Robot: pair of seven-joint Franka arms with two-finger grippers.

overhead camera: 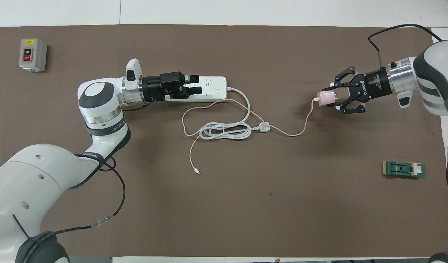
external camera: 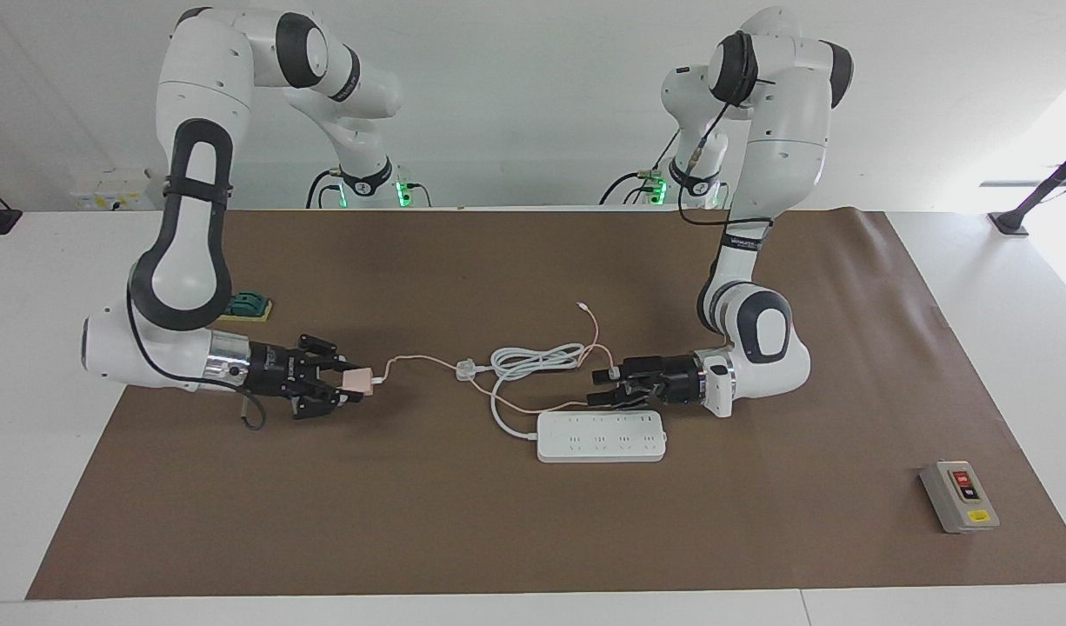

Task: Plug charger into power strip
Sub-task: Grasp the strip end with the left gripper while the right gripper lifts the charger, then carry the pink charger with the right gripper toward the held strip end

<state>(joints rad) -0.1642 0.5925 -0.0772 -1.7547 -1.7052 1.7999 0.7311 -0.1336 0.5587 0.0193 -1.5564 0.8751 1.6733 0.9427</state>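
Observation:
The thin pink cable lies across the thick white cord in loose loops. The cable will slip free and come along when I carry the charger.
The pale-pink charger hangs just above the mat toward the right arm's end, with my right gripper shut on it. Its thin pink cable trails across the mat to a small white connector. The white power strip lies flat near the middle. My left gripper is open and well above the strip's half toward the left arm's end, hiding most of that half in the overhead view. It does not touch the strip.
The strip's thick white cord lies coiled nearer the robots, ending in a white plug. A grey button box sits toward the left arm's end. A green block lies toward the right arm's end.

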